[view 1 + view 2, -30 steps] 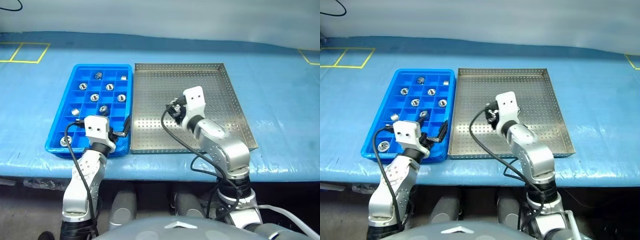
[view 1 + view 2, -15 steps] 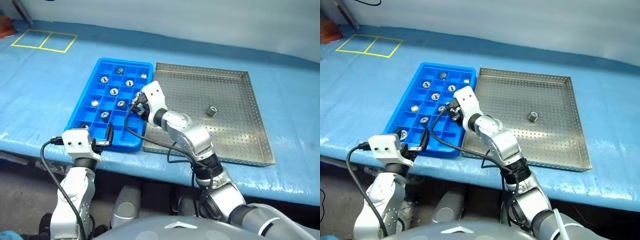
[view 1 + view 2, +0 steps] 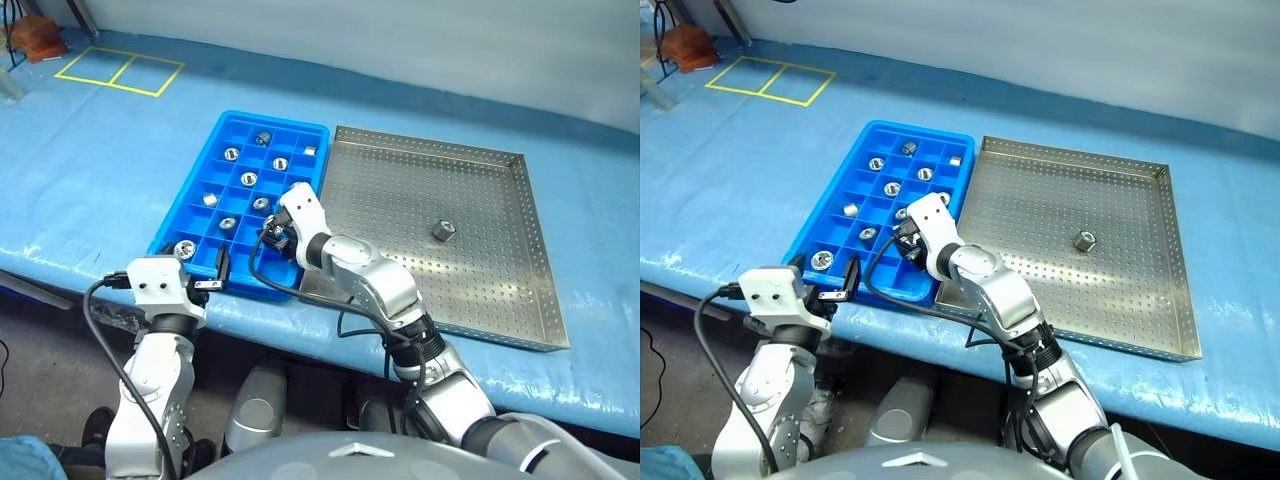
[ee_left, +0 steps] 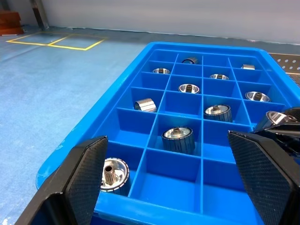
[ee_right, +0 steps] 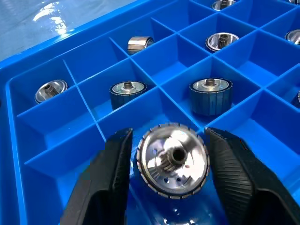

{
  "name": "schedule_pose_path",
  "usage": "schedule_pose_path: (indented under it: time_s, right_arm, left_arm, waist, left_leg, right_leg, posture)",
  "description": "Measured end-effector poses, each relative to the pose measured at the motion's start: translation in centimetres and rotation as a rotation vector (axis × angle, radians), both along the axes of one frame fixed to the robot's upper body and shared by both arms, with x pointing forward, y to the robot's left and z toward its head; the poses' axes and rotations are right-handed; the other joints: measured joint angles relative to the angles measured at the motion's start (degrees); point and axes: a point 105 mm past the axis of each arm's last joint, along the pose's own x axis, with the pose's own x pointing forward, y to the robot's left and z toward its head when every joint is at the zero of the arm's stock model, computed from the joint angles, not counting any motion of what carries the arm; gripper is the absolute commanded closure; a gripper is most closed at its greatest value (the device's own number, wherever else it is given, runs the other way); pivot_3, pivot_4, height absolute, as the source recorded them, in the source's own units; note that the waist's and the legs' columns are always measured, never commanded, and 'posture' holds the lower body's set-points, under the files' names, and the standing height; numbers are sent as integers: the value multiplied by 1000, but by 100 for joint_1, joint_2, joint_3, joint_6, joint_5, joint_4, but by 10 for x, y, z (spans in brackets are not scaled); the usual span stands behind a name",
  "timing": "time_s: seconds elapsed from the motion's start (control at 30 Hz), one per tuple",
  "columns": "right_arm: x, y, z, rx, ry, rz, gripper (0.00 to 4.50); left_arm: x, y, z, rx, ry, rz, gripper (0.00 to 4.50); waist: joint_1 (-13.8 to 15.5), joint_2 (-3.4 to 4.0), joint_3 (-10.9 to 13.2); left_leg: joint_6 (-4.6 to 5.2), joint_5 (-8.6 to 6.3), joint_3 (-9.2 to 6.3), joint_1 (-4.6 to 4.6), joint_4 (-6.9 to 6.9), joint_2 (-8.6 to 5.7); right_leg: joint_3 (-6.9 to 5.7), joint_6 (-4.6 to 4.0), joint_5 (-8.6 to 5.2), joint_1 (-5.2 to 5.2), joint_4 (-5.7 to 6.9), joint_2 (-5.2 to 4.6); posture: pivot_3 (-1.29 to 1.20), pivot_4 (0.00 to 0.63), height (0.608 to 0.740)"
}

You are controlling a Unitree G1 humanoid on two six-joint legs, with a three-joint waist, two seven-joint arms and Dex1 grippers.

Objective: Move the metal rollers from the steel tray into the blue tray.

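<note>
The metal roller from the steel tray (image 3: 444, 230) will fall over when I let go of it, because a roller lies (image 3: 210, 200) on its side in a roomy cell.
The blue tray (image 3: 272, 119) holds several metal rollers (image 4: 178, 139), one to a cell. My right gripper (image 5: 169, 136) hangs low over a near cell on the tray's right side. Its fingers (image 5: 117, 159) stand slightly apart from a shiny toothed roller (image 5: 173, 161) that sits between them, so it is open. My left gripper (image 3: 195, 262) is open at the tray's near edge with nothing between its fingers. To the right, the steel tray (image 3: 400, 200) has one roller (image 3: 441, 230) lying on its perforated floor.
Both trays lie on a table under a blue cover (image 3: 120, 160), and its near edge runs just in front of them. Yellow tape squares (image 3: 120, 72) mark the far left, beside a brown object (image 3: 40, 35).
The camera has swung left. My right gripper carried a roller from the steel tray over to the blue tray, and its fingers have parted. My left gripper drew back a little to the tray's near edge.
</note>
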Motion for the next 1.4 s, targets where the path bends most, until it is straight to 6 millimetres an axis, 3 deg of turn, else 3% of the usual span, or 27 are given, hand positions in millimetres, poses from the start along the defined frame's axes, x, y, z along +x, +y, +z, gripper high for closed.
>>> schedule_pose_path:
  time_s: [0.1,0.13,0.3,0.4,0.5,0.63,0.83,0.97,1.13,1.4]
  right_arm:
    - [0,-4,2,-8,-11,-11,140]
    - [-1,-6,3,-8,-17,-14,30]
    - [3,-23,12,15,-47,-79,30]
    - [17,-57,33,52,-117,-215,30]
    - [27,-89,43,54,-150,-335,30]
    - [34,-133,44,21,-162,-494,30]
    - [30,-169,28,0,-117,-668,30]
    - [25,-181,19,-5,-93,-738,30]
    - [24,-180,16,30,-85,-777,30]
    - [35,-175,2,73,-33,-787,30]
  left_arm:
    - [1,-1,2,0,-7,-5,0]
    - [2,-1,2,0,-9,-8,0]
    - [4,-3,4,2,-17,-21,0]
    - [8,-7,9,3,-39,-48,0]
    - [12,-10,11,11,-45,-75,0]
    - [25,-20,10,15,-35,-150,0]
    - [42,-44,13,12,-42,-291,0]
    - [52,-57,12,12,-33,-370,0]
    - [59,-67,12,13,-31,-428,0]
    - [60,-69,9,11,-18,-440,0]
  waist:
    - [32,0,0]
    - [48,0,0]
    - [92,0,1]
    - [92,-1,1]
    - [59,0,1]
    - [-73,2,2]
    - [-629,3,1]
    - [-1069,5,0]
    - [-1476,7,0]
    - [-1595,7,0]
  left_leg:
    - [-2,-1,0,-1,0,0]
    - [-3,-2,0,-3,0,0]
    - [-4,-2,0,-10,3,0]
    - [-4,-2,0,-11,4,0]
    - [-4,-2,2,-11,2,0]
    - [-4,-2,2,-13,0,0]
    - [2,-5,3,-10,-1,-1]
    - [8,-8,4,-8,-1,0]
    - [10,-9,2,-2,-2,2]
    - [11,-8,4,1,4,-1]
  right_leg:
    - [-1,0,0,-1,-1,0]
    - [0,0,0,-1,-4,0]
    - [-1,2,1,-2,-11,-1]
    - [-2,4,2,-2,-13,-1]
    - [-1,4,2,-2,-15,-1]
    - [-1,4,3,-2,-19,0]
    - [3,14,12,19,-47,-2]
    - [5,25,44,23,-50,-2]
    - [6,26,49,25,-44,0]
    - [12,34,52,28,-39,0]
  posture:
    - [458,150,740]
    - [458,150,740]
    - [428,150,740]
    - [400,150,740]
    - [336,150,740]
    - [238,150,740]
    - [105,150,740]
    - [52,150,740]
    - [38,150,740]
    - [42,150,740]
